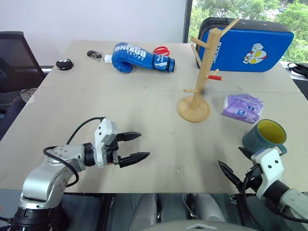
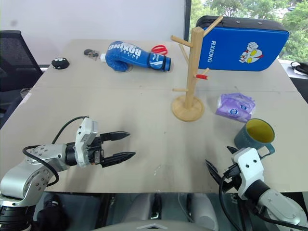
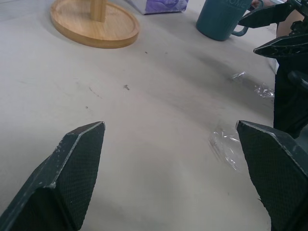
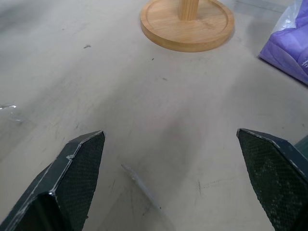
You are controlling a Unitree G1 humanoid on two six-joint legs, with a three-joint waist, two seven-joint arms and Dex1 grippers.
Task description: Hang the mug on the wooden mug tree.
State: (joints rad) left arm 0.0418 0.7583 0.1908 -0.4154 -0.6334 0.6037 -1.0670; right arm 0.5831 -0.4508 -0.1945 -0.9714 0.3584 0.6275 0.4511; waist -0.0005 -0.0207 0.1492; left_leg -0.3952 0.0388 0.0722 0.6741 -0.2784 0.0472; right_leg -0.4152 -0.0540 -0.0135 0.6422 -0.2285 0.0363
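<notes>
I should swing back around and pinch the mug's handle [image 1: 283, 148] from the front, since my right gripper's open fingers point past the mug's body [image 1: 261, 137], leaving its handle outside.
The dark teal mug [image 1: 264, 136] with a yellow inside stands upright near the table's front right corner, and its handle points to the front right. The wooden mug tree [image 1: 204, 67] rises from a round base [image 4: 186, 24] behind and to the left of the mug, and one of its pegs is red-tipped. My right gripper [image 1: 229, 156] is open and empty, just in front and left of the mug without touching it. My left gripper [image 1: 143, 145] is open and empty over the front left of the table, pointing right towards the mug [image 3: 219, 19].
A purple tissue packet [image 1: 242, 107] lies between the tree and the mug. A blue boxing glove [image 1: 139, 57], red scissors [image 1: 161, 50] and a blue kick pad [image 1: 245, 45] sit at the back. A black chair [image 1: 14, 57] stands at the left.
</notes>
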